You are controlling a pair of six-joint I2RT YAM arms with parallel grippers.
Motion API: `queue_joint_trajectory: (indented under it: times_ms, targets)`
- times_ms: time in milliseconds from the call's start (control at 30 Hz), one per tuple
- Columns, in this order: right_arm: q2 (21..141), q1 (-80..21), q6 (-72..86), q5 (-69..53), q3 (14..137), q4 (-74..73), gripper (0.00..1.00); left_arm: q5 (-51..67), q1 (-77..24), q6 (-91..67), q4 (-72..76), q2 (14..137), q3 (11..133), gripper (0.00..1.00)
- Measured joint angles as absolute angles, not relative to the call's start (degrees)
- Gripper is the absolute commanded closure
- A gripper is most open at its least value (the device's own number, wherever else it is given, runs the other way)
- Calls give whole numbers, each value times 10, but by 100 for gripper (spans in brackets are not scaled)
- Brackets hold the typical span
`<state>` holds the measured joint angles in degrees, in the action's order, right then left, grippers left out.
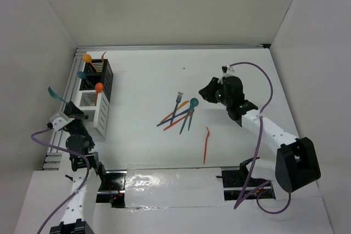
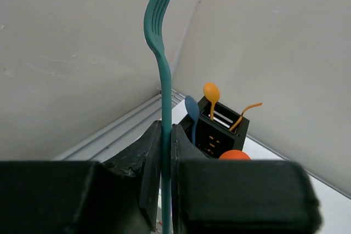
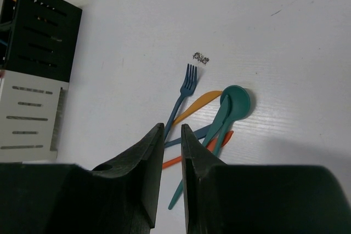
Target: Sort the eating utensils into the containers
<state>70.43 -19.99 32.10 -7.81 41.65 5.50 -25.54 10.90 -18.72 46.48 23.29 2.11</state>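
Observation:
The lone red-orange utensil is lying by my right gripper, far from the containers, so my right gripper should pick it up and pass it to my left gripper.
My left gripper is shut on the handle of a teal fork and holds it upright, left of the containers. The containers are a black slatted bin joined to white bins. They hold an orange spoon, a blue spoon, a red-orange spoon and a thin orange utensil. My right gripper is empty, jaws nearly together, above a pile with a blue fork, orange knife and teal spoon.
A lone red-orange fork lies on the table right of centre, nearer the front. An aluminium rail runs along the left edge behind the bins. White walls enclose the table on three sides. A shiny covered strip lies between the arm bases.

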Motion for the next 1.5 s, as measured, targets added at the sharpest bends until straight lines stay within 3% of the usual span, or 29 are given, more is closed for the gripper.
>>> queue_joint_trajectory:
  times_ms: [333, 567, 700, 967, 1067, 1267, 1333, 1400, 1467, 1500]
  targets:
    - [691, -199, 329, -77, 408, 58, 74, -267, 107, -197, 396, 301, 21, 73]
    - [688, -199, 338, -77, 396, 60, 74, -259, 102, -199, 351, 286, 22, 55]
    - [685, -198, 338, -77, 396, 64, 74, -259, 93, -198, 342, 245, 22, 26]
    - [684, -198, 337, -77, 396, 64, 74, -244, 82, -155, 316, 217, 37, 23]
    - [683, -198, 336, -77, 396, 63, 74, -218, 82, -130, 234, 220, 128, 22]
    - [672, -198, 336, -76, 396, 39, 72, -60, 82, -90, 11, 303, 477, 23]
    - [659, -197, 336, -72, 395, 25, 61, 51, 83, -74, -53, 342, 576, 14]
    - [641, -196, 338, -66, 389, 11, 53, 166, 82, -59, -117, 381, 639, 14]
    - [622, -194, 341, -62, 382, -10, 37, 305, 79, -48, -184, 422, 670, 13]
    - [612, -193, 340, -60, 377, -21, 37, 316, 79, -46, -190, 442, 672, 13]
